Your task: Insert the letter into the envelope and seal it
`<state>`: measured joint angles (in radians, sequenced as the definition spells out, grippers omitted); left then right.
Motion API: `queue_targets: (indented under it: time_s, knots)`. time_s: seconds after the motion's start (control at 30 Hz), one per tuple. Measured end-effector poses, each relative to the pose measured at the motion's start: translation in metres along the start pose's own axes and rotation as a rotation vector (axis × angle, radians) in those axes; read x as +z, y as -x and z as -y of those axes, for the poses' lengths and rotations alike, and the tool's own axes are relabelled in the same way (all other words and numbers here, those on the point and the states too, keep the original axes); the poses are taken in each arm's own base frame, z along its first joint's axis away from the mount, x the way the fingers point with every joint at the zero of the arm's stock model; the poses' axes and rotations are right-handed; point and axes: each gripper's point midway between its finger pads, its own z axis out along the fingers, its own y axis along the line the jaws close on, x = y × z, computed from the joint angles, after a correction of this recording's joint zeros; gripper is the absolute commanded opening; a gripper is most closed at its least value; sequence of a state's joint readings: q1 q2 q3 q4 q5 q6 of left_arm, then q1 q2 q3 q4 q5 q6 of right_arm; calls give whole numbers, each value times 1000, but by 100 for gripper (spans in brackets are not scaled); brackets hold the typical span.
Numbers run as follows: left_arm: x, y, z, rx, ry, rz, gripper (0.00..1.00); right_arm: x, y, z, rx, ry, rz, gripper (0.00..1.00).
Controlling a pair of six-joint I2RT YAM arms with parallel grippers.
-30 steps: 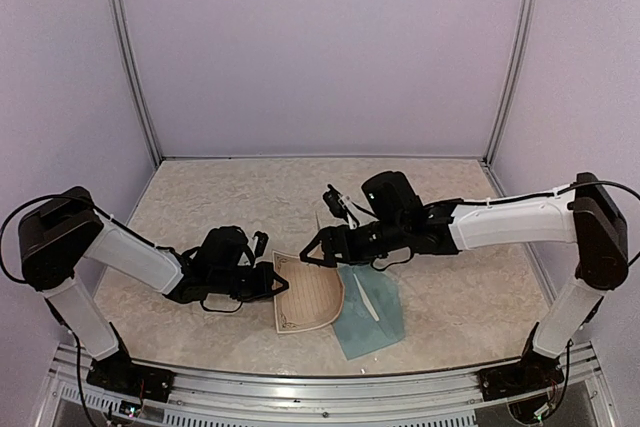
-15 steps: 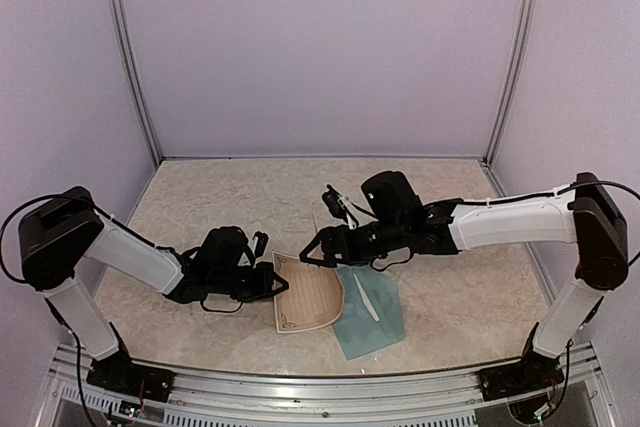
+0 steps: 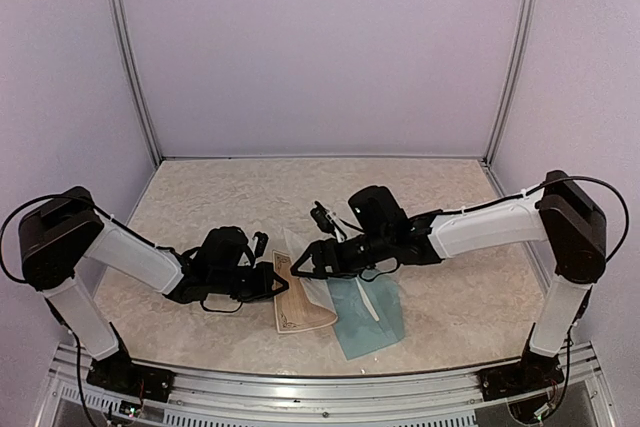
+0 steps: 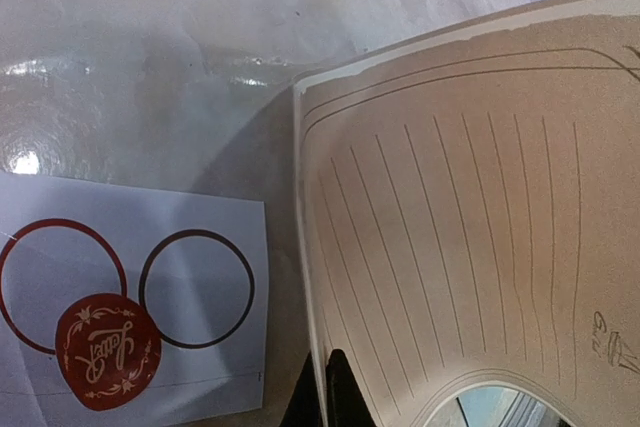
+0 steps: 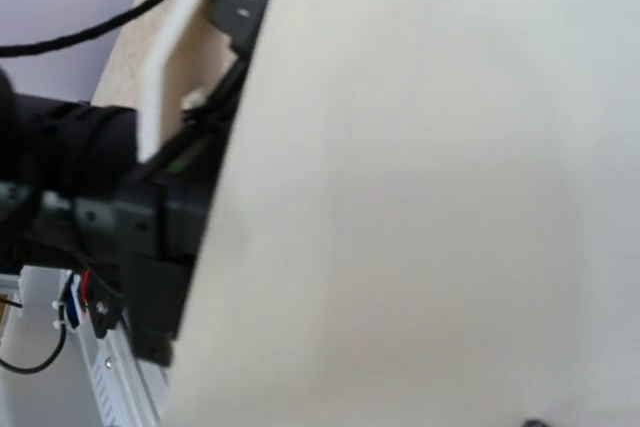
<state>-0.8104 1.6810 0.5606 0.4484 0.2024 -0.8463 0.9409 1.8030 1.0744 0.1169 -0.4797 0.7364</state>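
Note:
My left gripper is pinching the letter's edge [image 4: 313, 319] where the raised half has to come down, so I need to let go with my left gripper and bring the raised half over first.
The letter [image 3: 300, 299], cream lined paper, lies between my arms with its right half lifted and bent over to the left, its blank back showing. My left gripper [image 3: 270, 282] is shut on the letter's left edge; in the left wrist view its fingertips [image 4: 326, 399] pinch that edge of the letter [image 4: 470, 247]. My right gripper [image 3: 305, 265] holds the raised right part. The blank back of the letter [image 5: 430, 207] fills the right wrist view and hides the fingers. The teal envelope [image 3: 372, 313] lies flat to the right of the letter, under my right gripper's arm.
A white card with round stickers [image 4: 130, 312], one of them red, lies on the table under my left gripper. My left arm's wrist [image 5: 110, 207] shows close in the right wrist view. The table's front rail [image 3: 320, 387] is near the envelope.
My right gripper has moved left and toward the front. The letter's right half has risen and bent over to the left. My left gripper has stayed put.

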Motion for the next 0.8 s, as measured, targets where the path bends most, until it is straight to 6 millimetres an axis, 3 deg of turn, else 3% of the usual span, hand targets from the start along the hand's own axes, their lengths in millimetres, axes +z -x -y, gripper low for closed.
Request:
queue_targets:
  time_s: [0.53,0.8]
  knots:
    - [0,0,0,-2,0,1,0,27,-17,28,45,-20,-43,79]
    - [-1,-1,-2,-14,1,-2,23,29,-18,35,50,-40,-40,79]
